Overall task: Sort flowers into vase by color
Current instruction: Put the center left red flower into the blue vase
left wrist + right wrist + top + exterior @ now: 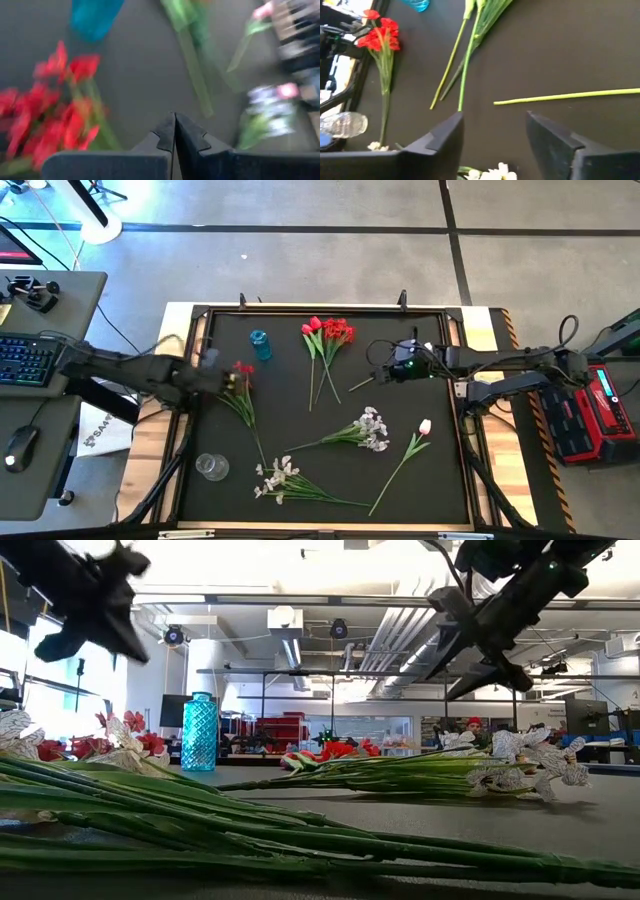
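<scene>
My left gripper keeps going toward the red small-bloom bunch's upper stems (245,409) until it closes below the red blooms (241,394), because those stems lie clear of the other flowers.
Flowers lie flat on the black mat (300,420). A red small-bloom bunch (241,370) is at the left. Two red tulips and a red bunch (328,332) are at the far middle. Two white sprays (370,428) (278,478) and a pink tulip (424,426) are nearer. A blue vase (261,345) stands at the far left and a clear vase (212,467) at the near left. My left gripper (175,117) hangs shut above the mat beside the red bunch (45,125). My right gripper (495,135) is open above the mat, right of centre, holding nothing.
The stem of a second pink tulip (565,96) lies on the mat just ahead of my right gripper's fingers. The mat has a raised dark frame (330,310) around it. A desk with a keyboard (25,360) and a mouse stands off the table's left side.
</scene>
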Available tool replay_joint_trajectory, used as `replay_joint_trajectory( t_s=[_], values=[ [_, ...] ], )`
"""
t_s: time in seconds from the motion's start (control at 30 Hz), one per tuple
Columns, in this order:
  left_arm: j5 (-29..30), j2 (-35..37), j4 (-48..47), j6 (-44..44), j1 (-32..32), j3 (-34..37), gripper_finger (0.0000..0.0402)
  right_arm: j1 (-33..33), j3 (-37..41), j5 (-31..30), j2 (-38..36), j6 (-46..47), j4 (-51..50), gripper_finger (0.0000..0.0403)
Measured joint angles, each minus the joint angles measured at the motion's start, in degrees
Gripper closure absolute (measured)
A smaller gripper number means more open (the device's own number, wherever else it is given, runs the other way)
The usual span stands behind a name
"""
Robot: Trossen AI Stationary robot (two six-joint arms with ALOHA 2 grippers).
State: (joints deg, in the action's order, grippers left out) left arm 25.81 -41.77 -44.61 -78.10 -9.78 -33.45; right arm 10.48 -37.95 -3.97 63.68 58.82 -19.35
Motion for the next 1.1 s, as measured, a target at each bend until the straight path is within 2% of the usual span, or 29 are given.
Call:
replay_joint_trajectory(
  t_s=[0.17, 0.3, 0.53, 0.67, 0.87, 1.1],
  values=[
    [-8.3, -14.1, 1.3, -8.7, 0.0, -0.1, 0.0391, 0.0, 0.0, -1.6, 0.0, -1.1, -2.0, 0.0158],
    [-12.3, -21.0, 3.7, -11.4, 0.0, -0.1, 0.0349, 0.0, 0.0, -1.6, 0.0, -3.1, -3.0, 0.0147],
    [-16.7, -24.3, 4.1, -14.8, 0.0, -0.1, 0.0226, 1.3, 0.0, 0.8, 0.0, -7.0, -4.7, 0.0143],
    [-16.3, -25.0, 1.6, -19.7, 0.0, -0.2, 0.0173, 2.5, 0.0, 1.6, 0.0, -9.3, -5.3, 0.0143],
    [-16.5, -29.4, -1.9, -23.2, 0.0, -0.2, 0.0159, 4.0, 0.1, 3.2, 0.0, -11.6, -5.3, 0.0143],
    [-15.9, -36.5, 2.0, -23.3, 0.0, -0.4, 0.0158, 4.9, 0.1, 4.3, 0.0, -14.2, -5.7, 0.0142]
  ],
)
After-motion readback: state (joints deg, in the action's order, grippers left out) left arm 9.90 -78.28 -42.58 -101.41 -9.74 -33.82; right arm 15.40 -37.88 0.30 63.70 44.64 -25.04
